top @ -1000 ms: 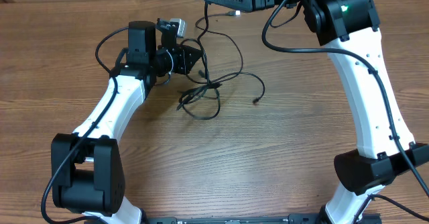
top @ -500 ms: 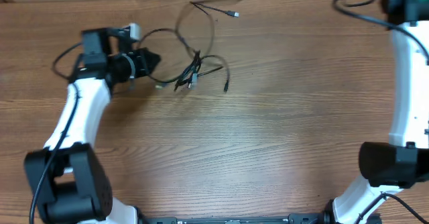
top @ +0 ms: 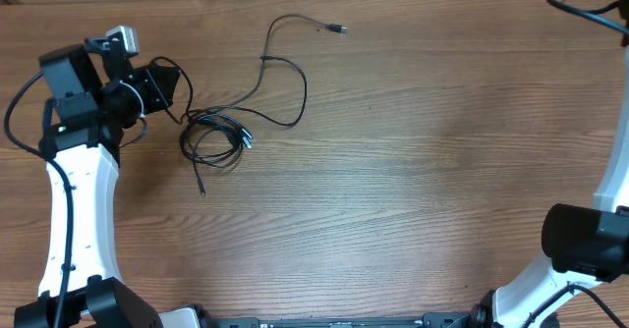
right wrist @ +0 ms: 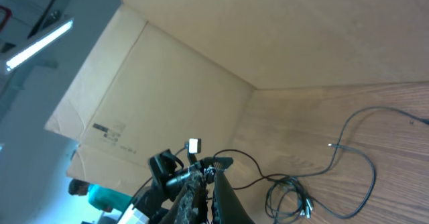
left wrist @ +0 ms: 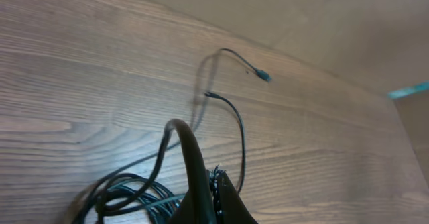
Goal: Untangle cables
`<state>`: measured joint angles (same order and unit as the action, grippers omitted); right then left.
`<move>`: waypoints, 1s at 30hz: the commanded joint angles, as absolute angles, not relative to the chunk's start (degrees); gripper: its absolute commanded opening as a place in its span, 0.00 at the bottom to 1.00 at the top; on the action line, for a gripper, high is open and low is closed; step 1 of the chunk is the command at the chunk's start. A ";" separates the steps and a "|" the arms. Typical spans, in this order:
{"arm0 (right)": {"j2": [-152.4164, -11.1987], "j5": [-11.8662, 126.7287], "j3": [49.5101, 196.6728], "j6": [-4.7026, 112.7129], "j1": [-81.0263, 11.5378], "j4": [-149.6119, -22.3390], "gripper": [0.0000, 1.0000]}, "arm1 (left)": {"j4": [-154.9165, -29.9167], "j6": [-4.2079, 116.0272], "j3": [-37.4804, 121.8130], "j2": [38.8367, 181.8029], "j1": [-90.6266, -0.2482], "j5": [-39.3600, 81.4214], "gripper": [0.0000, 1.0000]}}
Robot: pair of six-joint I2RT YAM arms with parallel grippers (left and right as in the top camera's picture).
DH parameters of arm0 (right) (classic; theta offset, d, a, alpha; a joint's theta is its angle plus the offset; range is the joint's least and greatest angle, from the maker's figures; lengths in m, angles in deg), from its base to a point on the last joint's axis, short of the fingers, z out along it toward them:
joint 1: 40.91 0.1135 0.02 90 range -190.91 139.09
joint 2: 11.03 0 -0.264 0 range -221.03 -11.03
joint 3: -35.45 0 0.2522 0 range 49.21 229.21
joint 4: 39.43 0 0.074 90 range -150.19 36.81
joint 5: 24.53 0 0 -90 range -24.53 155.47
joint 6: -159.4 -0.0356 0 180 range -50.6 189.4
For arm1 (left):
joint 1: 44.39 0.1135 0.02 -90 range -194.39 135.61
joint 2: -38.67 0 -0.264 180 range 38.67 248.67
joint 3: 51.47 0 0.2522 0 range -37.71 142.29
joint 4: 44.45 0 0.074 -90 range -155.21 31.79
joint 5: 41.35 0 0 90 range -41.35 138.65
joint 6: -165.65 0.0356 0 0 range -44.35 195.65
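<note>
The coil (top: 210, 139) is lying loose along my left gripper's cable and would drag with it, so next my right gripper grabs the strand of cable (top: 303, 97) past the coil and pulls away.
The cables (top: 214, 137) are thin black wires on the wooden table. Several loops lie coiled to the right of my left gripper (top: 167, 88). One long strand runs up and right to a small plug end (top: 339, 28). My left gripper (left wrist: 214, 192) is shut on one cable, which arches out of its jaws and drops to the coil (left wrist: 117, 198). The plug end (left wrist: 264, 76) lies farther off. My right gripper (right wrist: 209, 184) hangs high over the table, shut with nothing in it, and looks sideways across to the left arm and the cardboard walls. It is out of the overhead view.
The right arm's white link (top: 617, 161) runs along the overhead view's right edge. A cardboard wall (right wrist: 194, 83) stands behind the table's far edge. The left arm (top: 74, 181) reaches up the left side.
My left gripper has swung far to the left, dragging the coil with it. The strand that led up off the top now lies loose on the table. The right arm has withdrawn to the right.
</note>
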<state>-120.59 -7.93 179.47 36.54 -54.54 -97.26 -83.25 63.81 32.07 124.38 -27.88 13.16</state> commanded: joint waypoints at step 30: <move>-118.84 33.66 169.35 68.28 -33.31 -123.97 0.76 | -65.22 41.89 60.33 123.18 -45.89 -0.70 0.04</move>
